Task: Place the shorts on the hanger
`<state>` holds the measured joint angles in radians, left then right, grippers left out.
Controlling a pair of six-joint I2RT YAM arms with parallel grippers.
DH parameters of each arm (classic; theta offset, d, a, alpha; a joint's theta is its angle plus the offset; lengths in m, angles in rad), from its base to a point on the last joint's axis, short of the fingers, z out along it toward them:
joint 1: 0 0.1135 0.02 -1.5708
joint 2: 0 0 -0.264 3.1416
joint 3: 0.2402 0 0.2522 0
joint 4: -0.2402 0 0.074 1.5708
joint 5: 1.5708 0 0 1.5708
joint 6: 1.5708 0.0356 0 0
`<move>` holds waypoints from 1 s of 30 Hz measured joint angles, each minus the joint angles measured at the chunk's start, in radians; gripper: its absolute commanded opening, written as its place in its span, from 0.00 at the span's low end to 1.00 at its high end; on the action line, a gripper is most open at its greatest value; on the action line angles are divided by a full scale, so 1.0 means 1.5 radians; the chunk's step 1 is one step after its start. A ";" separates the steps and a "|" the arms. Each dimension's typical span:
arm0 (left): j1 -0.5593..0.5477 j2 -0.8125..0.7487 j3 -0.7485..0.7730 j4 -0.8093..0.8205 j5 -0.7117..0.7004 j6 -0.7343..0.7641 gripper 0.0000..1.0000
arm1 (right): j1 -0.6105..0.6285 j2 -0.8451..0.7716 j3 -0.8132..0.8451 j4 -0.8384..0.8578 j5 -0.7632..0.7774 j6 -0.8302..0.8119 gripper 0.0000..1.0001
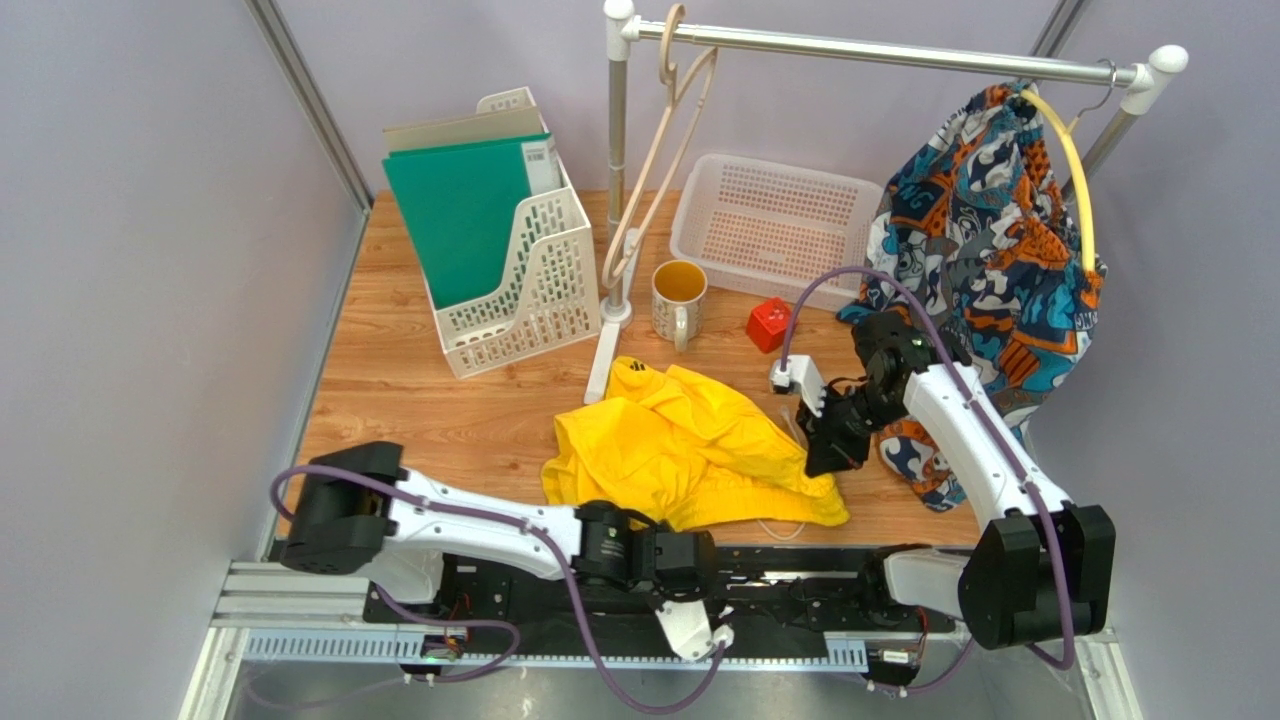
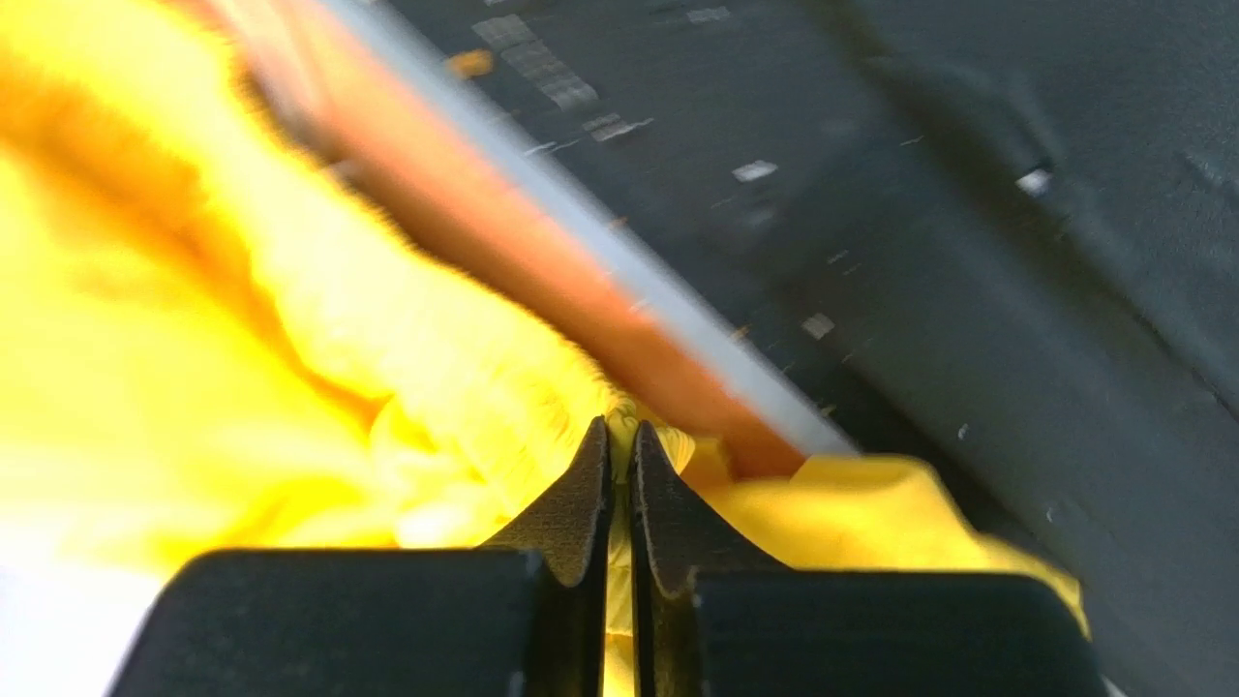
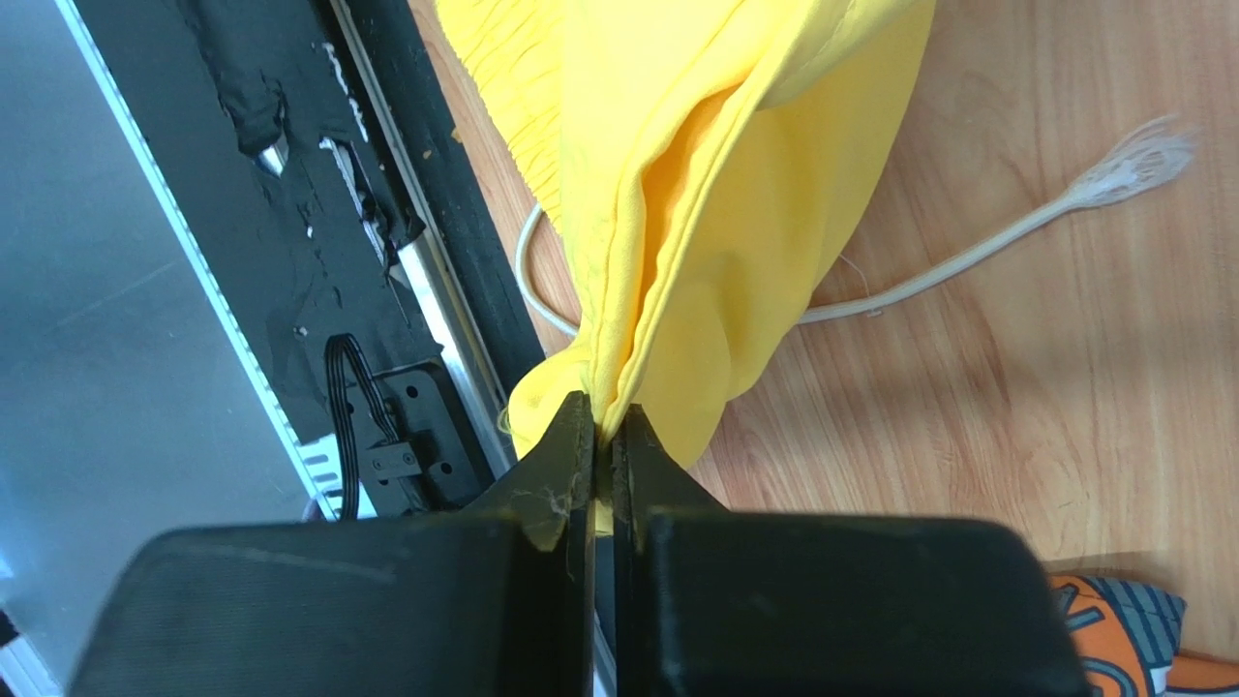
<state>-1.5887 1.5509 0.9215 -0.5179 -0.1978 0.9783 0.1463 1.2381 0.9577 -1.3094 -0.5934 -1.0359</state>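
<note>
Next, I swing the end of the shorts' waistband (image 1: 751, 506) toward the white file rack with my left gripper first, because the waistband lies along the front edge and faces away from the hanger.
The bright yellow shorts (image 1: 684, 450) lie crumpled on the wooden table near the front edge. My left gripper (image 1: 672, 528) is shut on a fold at their near edge, over the black base rail; the left wrist view shows yellow cloth (image 2: 218, 378) pinched between the jaws (image 2: 618, 436). My right gripper (image 1: 827, 450) is shut on the shorts' right edge; the right wrist view shows the fabric (image 3: 698, 174) hanging from the closed jaws (image 3: 608, 414), with the white drawstring (image 3: 989, 247) trailing on the wood. The pale beige hanger (image 1: 661, 150) hangs from the rail's left end, far behind the shorts.
A metal rail (image 1: 902, 53) spans the back on a white post (image 1: 616, 165). A blue, orange and white garment (image 1: 999, 240) hangs at its right end on a thin yellow hanger. A white file rack (image 1: 496, 240), mug (image 1: 678, 300), red cube (image 1: 769, 323) and white basket (image 1: 774, 218) stand behind the shorts.
</note>
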 measured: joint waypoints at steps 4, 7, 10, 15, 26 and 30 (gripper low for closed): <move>0.032 -0.095 0.047 -0.042 0.029 -0.048 0.00 | 0.000 0.000 0.021 0.005 -0.012 0.048 0.00; 0.091 -0.198 0.119 -0.079 0.081 -0.103 0.00 | 0.000 0.001 0.041 0.009 -0.025 0.093 0.00; 0.181 -0.313 0.175 -0.102 0.149 -0.174 0.00 | 0.000 0.005 0.061 0.013 -0.042 0.141 0.00; 0.359 -0.413 0.242 -0.178 0.245 -0.291 0.00 | 0.000 0.034 0.091 0.014 -0.086 0.223 0.00; 0.757 -0.285 0.169 -0.269 0.528 -0.493 0.00 | 0.000 0.102 0.119 0.113 -0.115 0.372 0.73; 0.826 -0.220 0.148 -0.270 0.581 -0.533 0.00 | 0.000 0.064 0.121 0.137 -0.076 0.334 0.78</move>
<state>-0.3496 1.2205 1.1435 -0.9230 0.6743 0.1787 0.1463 1.3334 1.1393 -1.1046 -0.7067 -0.5350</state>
